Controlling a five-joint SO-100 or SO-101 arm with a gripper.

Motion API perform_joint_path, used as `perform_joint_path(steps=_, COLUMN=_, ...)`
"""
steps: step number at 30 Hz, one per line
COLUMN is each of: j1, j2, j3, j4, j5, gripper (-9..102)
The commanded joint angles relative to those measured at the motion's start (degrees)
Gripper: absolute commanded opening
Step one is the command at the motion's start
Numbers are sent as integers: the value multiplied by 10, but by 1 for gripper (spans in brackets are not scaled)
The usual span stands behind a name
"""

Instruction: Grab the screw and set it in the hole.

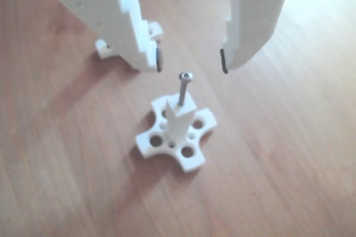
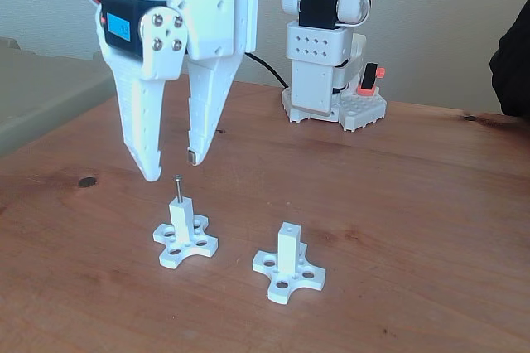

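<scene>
The screw's long shank sticks up clear above the white post, so the screw will slip out and the post will stay behind when I lift.
The thin silver screw stands upright in the hole at the top of a white post with a cross-shaped base; in the fixed view the screw sticks up from the left post. My white gripper hangs open just above the screw head, one finger on each side, touching nothing. In the fixed view the gripper hovers a little above the screw. A second white post stands to the right, its hole free.
The arm's white base stands at the back of the wooden table. A dark knot marks the wood at left. A dark sleeve shows at the right edge. A small white part lies behind the left finger.
</scene>
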Motion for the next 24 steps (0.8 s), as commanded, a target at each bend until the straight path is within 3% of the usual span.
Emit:
perform_joint_path(steps=1, j1=0, j2=4, j3=-56, j4=4, j5=3, gripper=14)
perform_joint_path(steps=24, j1=-1, j2=-40, j3=-87, j4=16, j5=7, gripper=14)
